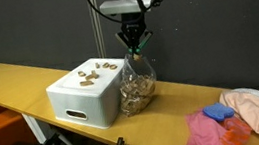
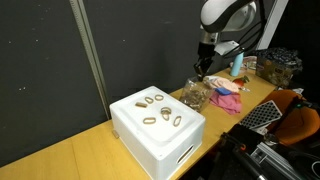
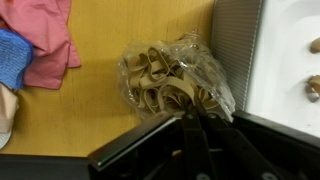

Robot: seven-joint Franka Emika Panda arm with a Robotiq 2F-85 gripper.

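Note:
The clear plastic bag's base is resting on the wood [image 1: 133,107] beside the white box. My gripper keeps lowering the bag's top [image 1: 135,61] and lets go of it there.
My gripper [image 1: 137,43] hangs above the wooden table and holds a tan rubber band over a clear plastic bag [image 1: 135,84] full of them. The bag stands on the table right beside a white box [image 1: 84,93] that has several rubber bands lying on its lid. In the wrist view the closed fingers [image 3: 190,118] hold a rubber band above the open bag [image 3: 170,80], with the white box [image 3: 290,50] at the right edge. In an exterior view the gripper [image 2: 203,68] is over the bag [image 2: 194,95], behind the box [image 2: 155,125].
A pile of pink, blue and cream cloths [image 1: 238,117] lies on the table next to the bag, also seen in the wrist view [image 3: 35,45]. A dark curtain wall stands behind the table. A bottle [image 2: 238,64] and clutter stand at the far end.

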